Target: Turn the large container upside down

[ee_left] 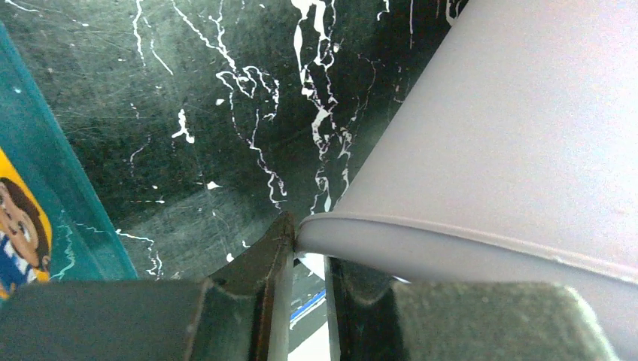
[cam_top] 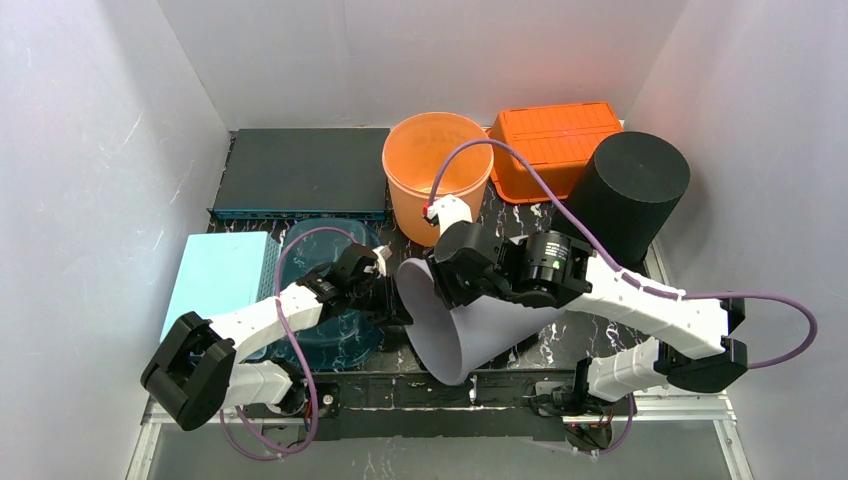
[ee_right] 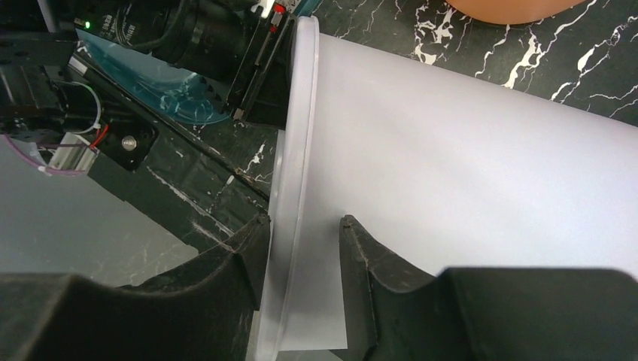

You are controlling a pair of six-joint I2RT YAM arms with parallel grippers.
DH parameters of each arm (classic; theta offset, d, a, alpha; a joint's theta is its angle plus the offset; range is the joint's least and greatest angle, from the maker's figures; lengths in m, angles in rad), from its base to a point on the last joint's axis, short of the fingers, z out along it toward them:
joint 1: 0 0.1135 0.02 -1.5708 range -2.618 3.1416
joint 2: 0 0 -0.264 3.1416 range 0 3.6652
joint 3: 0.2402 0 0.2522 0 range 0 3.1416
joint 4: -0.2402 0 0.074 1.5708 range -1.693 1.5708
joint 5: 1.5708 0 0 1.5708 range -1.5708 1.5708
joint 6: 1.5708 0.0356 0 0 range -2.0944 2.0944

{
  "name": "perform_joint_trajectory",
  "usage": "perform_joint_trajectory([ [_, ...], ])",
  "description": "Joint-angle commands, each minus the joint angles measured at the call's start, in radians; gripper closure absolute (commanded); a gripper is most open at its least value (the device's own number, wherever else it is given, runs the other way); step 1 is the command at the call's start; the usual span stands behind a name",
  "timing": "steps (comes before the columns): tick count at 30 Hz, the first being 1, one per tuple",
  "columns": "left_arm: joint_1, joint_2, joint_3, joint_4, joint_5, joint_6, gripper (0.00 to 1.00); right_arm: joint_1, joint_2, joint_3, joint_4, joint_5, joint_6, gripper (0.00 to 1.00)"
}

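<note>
My right gripper should move back toward the container's base and my left gripper should grab the container's upper rim (cam_top: 411, 263), because both my grippers crowd the large container's opening (cam_top: 430, 322).
The large container (cam_top: 480, 330) is a pale grey-white tapered tub lying on its side on the black marbled table (cam_top: 520, 225), with its mouth towards the left arm. My left gripper (cam_top: 395, 300) is shut on the tub's rim. In the left wrist view the rim (ee_left: 421, 241) meets the gripper (ee_left: 310, 241) at its fingertips. My right gripper (cam_top: 440, 293) reaches down over the upper rim. In the right wrist view this gripper (ee_right: 305, 222) stands open astride the rim (ee_right: 290, 188), with a gap left on the wall side of the container (ee_right: 466, 173).
An orange bucket (cam_top: 437, 165), an orange crate (cam_top: 555, 145) and a black cylinder (cam_top: 630, 190) stand behind the tub. At the back left lies a dark flat box (cam_top: 300, 172). A light blue box (cam_top: 220, 275) and a teal tub (cam_top: 335, 300) sit beside the left arm.
</note>
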Motion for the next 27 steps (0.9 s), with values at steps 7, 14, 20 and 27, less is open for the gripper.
perform_joint_trajectory([
  [7, -0.005, 0.009, 0.055, -0.128, -0.037, 0.015, 1.00, 0.047, 0.037, -0.005, -0.058, 0.054, 0.052, 0.71],
  [14, -0.005, 0.024, 0.115, -0.165, -0.045, 0.020, 0.94, 0.054, 0.037, -0.077, 0.046, 0.064, 0.087, 0.89],
  [20, -0.006, -0.004, 0.184, -0.280, -0.101, 0.035, 0.85, 0.054, 0.000, -0.175, 0.167, 0.096, 0.141, 0.93],
  [27, -0.006, -0.154, 0.252, -0.455, -0.201, 0.027, 0.65, 0.053, -0.095, -0.280, 0.260, 0.156, 0.177, 0.90],
])
